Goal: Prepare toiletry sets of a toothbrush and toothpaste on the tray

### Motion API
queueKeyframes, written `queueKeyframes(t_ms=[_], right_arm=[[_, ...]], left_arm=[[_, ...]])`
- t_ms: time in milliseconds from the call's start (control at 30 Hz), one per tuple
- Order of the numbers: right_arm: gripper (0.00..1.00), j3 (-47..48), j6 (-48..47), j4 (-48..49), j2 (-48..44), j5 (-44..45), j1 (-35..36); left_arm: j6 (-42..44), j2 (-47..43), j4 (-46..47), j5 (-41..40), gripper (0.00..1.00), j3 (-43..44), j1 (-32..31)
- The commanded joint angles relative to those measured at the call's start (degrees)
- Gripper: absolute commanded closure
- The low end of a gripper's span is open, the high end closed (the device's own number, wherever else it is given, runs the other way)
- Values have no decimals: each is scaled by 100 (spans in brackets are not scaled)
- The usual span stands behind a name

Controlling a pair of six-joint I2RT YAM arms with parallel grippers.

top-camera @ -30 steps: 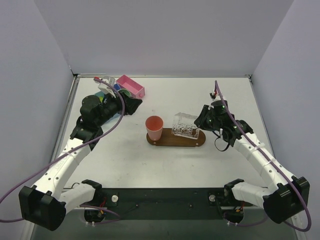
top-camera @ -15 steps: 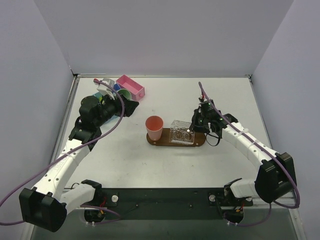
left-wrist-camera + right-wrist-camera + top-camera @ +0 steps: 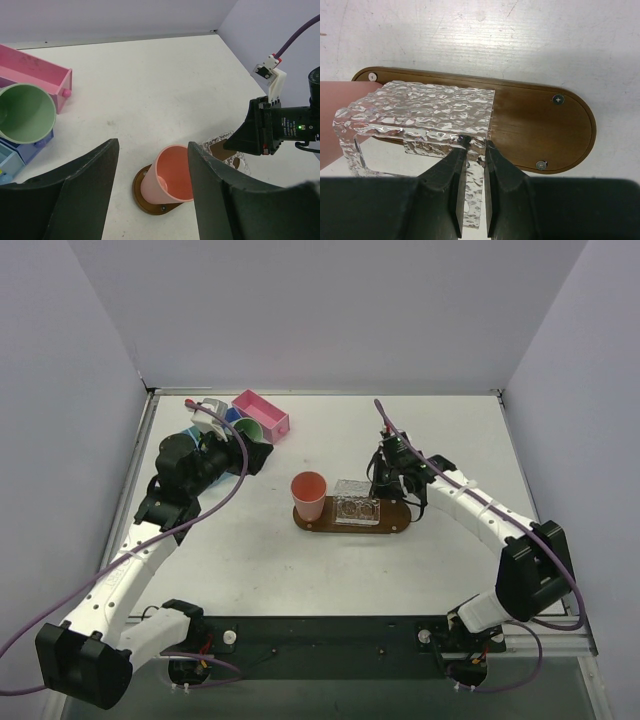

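Observation:
The robot's right gripper should keep lowering the clear box until it sits on the tray, because the box is lined up with the tray beside the salmon-pink cup.
The dark brown tray lies at the table's middle, and it shows in the right wrist view and the left wrist view. A salmon-pink cup stands on its left end. My right gripper is shut on one wall of a clear textured plastic box, which is held just above the tray beside the cup; its jaws pinch the box. My left gripper is open and empty, hovering by the bins. No toothbrush or toothpaste tube shows clearly.
A pink bin and a blue bin stand at the back left, with a green cup lying on its side against them. The salmon cup also shows in the left wrist view.
My right arm has swung left and lowered the clear box toward the tray next to the salmon cup. My left gripper has drawn back slightly toward the bins.

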Motion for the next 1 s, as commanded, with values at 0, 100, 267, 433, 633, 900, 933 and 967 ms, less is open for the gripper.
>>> queueKeyframes(t_ms=[0,100,267,433,633,900,933,967], right_arm=[[100,389,-32,-250,168,271,82],[100,451,-23,-311,247,342,153],[100,591,3,-390,379,526,223],[100,644,20,-478,520,623,258],[100,706,55,-496,599,693,302],[100,776,73,-514,740,764,328],[100,793,82,-522,757,773,328],[100,794,99,-522,775,773,328]], left_arm=[[89,-104,76,-30,33,88,49],[80,-113,85,-13,33,97,57],[72,-130,85,-4,33,88,66],[10,-122,129,5,33,61,119],[-7,-104,146,40,33,44,128],[-34,-86,181,75,33,26,163],[-43,-86,181,84,33,26,163],[-43,-86,190,84,33,18,163]])
